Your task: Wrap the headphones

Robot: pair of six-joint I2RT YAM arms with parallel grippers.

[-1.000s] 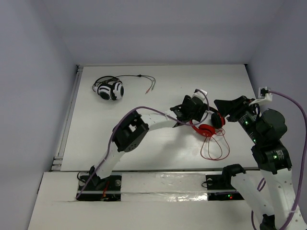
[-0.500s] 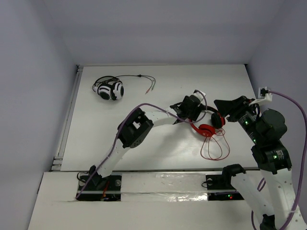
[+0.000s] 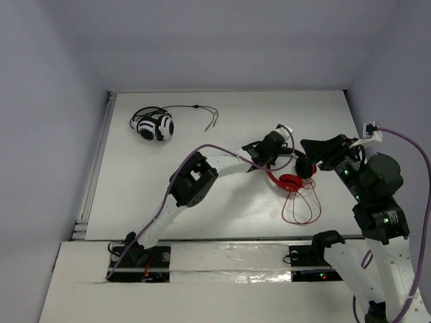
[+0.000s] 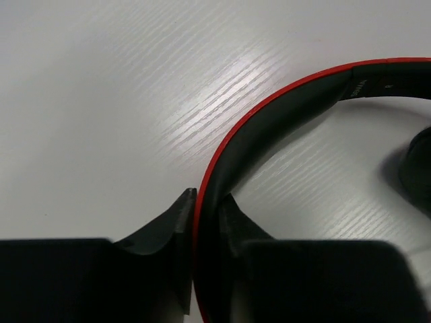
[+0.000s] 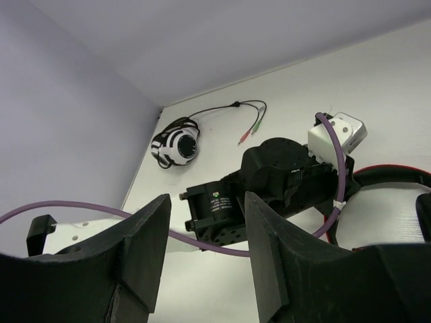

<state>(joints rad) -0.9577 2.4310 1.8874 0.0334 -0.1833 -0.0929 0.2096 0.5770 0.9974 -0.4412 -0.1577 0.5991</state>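
Observation:
My left gripper needs to pick up the headphones [image 3: 291, 181] before my right gripper pulls the cable straight, because the red cable is lying in loops [image 3: 300, 223] beside the red headphones.
The red headphones [image 3: 291, 180] lie right of the table's middle, their thin red cable [image 3: 301, 208] in loops toward the near edge. My left gripper [image 3: 285, 159] is shut on the red-and-black headband [image 4: 269, 124]; in the left wrist view the band curves up and to the right from between the two black fingertips [image 4: 176, 217]. One black ear pad [image 4: 417, 168] shows at that view's right edge. My right gripper [image 3: 316, 147] hovers just right of the headphones, open, with nothing between its fingers [image 5: 151, 232]; through them the right wrist view shows the left arm's wrist [image 5: 269, 178] and part of the headband [image 5: 397, 171].
Black-and-white headphones [image 3: 153, 125] with a black cable [image 3: 195, 109] lie at the far left of the table. A purple cable [image 3: 209, 152] arches over the left arm, another [image 3: 411, 145] over the right. Grey walls close in the table's sides and back.
My left gripper has moved right onto the headband and shut on it. The left elbow has swung right. The right arm has stayed still.

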